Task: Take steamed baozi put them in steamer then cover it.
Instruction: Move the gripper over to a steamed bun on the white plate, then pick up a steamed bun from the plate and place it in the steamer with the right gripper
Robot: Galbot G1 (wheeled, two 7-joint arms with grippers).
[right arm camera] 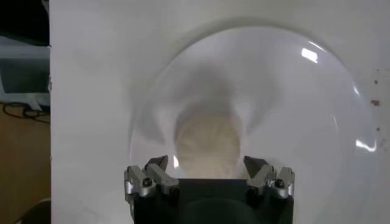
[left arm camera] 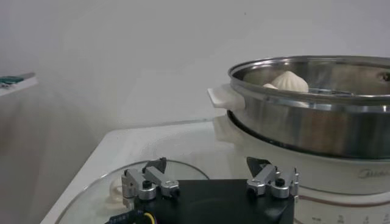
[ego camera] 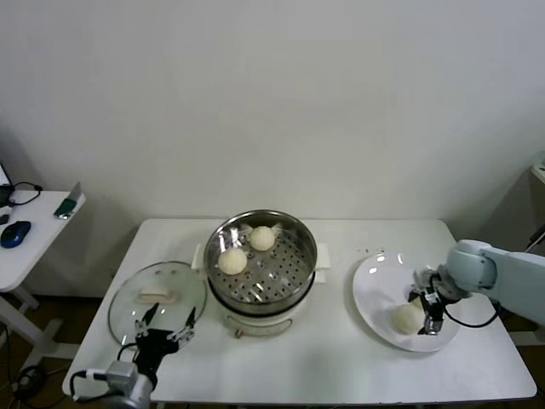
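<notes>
The robot's right gripper is covering the white plate beside this baozi (ego camera: 409,319), so the robot should expect another baozi hidden there when it lifts this baozi away.
The steel steamer (ego camera: 260,273) stands uncovered at the table's middle, with two baozi (ego camera: 232,260) (ego camera: 261,238) on its perforated tray. A third baozi (ego camera: 406,318) lies on the white plate (ego camera: 379,290) at the right. My right gripper (ego camera: 427,312) is open right at this bun. In the right wrist view the bun (right arm camera: 206,143) sits between and just ahead of the gripper's (right arm camera: 207,165) spread fingertips. The glass cover (ego camera: 157,298) lies flat left of the steamer. My left gripper (ego camera: 162,331) hangs open over the cover's near edge, holding nothing.
The left wrist view shows the steamer's wall (left arm camera: 317,115), one bun's top (left arm camera: 289,81) above the rim, and the cover (left arm camera: 91,198) under my left gripper (left arm camera: 207,165). A side table (ego camera: 25,239) with a blue mouse stands far left.
</notes>
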